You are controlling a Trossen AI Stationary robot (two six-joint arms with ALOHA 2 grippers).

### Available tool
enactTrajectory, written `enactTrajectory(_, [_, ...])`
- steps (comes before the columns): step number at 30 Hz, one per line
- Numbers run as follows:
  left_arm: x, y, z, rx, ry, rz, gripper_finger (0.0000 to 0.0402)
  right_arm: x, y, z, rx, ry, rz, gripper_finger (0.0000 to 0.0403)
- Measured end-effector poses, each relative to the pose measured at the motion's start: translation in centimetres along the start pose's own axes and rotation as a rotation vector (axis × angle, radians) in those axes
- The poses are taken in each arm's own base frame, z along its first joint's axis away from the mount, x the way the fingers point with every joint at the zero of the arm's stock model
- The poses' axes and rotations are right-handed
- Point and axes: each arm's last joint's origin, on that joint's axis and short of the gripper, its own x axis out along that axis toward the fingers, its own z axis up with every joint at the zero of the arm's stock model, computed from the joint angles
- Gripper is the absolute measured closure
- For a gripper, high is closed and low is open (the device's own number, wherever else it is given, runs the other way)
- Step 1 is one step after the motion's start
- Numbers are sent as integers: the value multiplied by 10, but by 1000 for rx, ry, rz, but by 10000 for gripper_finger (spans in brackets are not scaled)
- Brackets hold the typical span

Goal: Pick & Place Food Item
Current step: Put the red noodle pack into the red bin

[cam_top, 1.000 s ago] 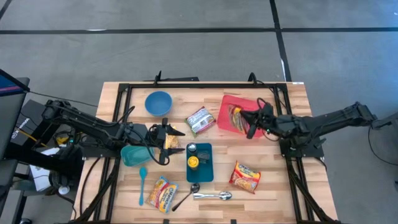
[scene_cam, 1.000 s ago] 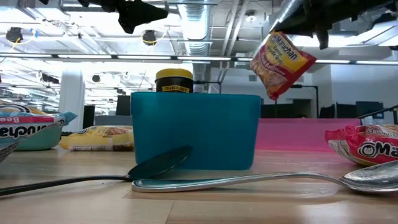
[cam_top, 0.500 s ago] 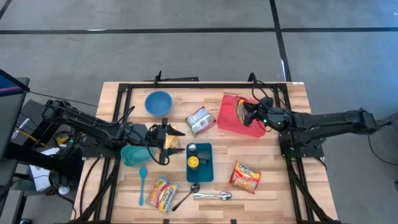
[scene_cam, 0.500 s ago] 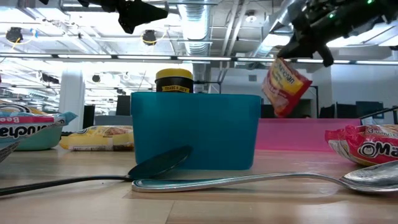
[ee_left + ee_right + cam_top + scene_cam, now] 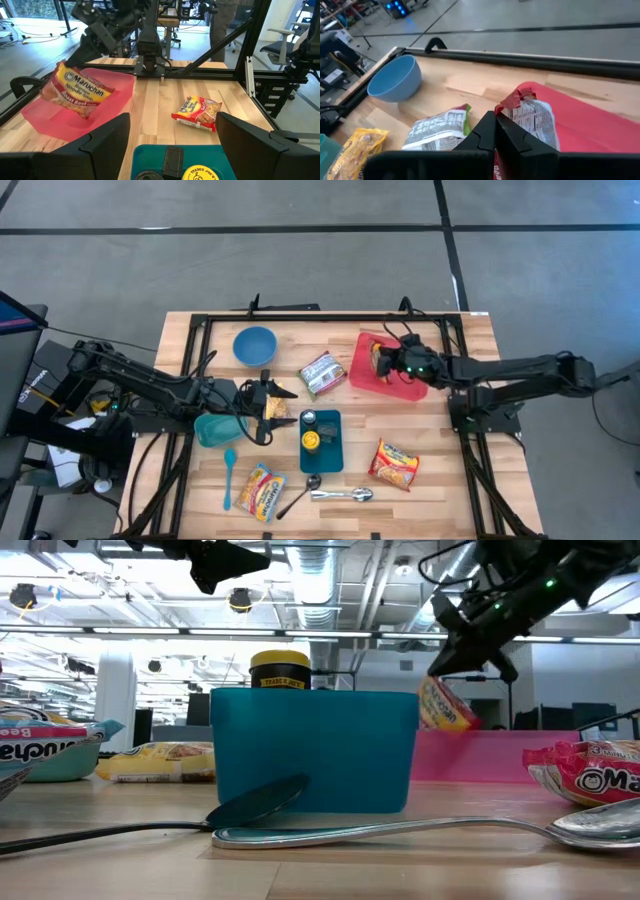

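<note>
The ramen packet's lower end (image 5: 83, 111) hangs inside the pink tray's sides. My right gripper should keep lowering the packet until it touches the tray's bottom (image 5: 363, 372), then let go.
My right gripper (image 5: 388, 363) is shut on a red-and-yellow ramen packet (image 5: 80, 90) over the pink tray (image 5: 362, 378) at the far right. The packet also shows in the low view (image 5: 446, 706), with its lower end behind the tray's wall (image 5: 500, 755). My left gripper (image 5: 262, 408) is open and empty at the table's left middle, beside the teal container (image 5: 322, 442) that holds a yellow-lidded jar (image 5: 311, 441). A yellow packet (image 5: 282, 392) lies by its fingers. My right gripper pinches the packet's crimped red top edge (image 5: 513, 102) between its two shut fingers. The fingers slant down from the table's right side. The packet hangs tilted below them, its lower end (image 5: 86, 111) inside the pink tray; whether it rests on the tray floor I cannot tell.
A blue bowl (image 5: 255, 345) stands at the far left and a silver-green packet (image 5: 322, 373) lies mid-table. More ramen packets (image 5: 395, 463) (image 5: 260, 490), metal spoons (image 5: 340, 494), a teal cup (image 5: 214, 429) and a teal spoon (image 5: 229, 477) lie nearer.
My right gripper has gone toward the table's left and far edge and down, still shut on the ramen packet. The packet, which hung well above the tray, now hangs low with its lower end inside the pink tray.
</note>
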Motion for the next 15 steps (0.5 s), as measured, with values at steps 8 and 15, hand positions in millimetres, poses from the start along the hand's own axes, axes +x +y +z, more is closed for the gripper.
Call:
enactTrajectory(8, [0,0,0,0,0,0,112,23,-2,0,46,50,-17,403])
enactTrajectory(15, [0,0,0,0,0,0,112,45,1,6,69,103,-43,403])
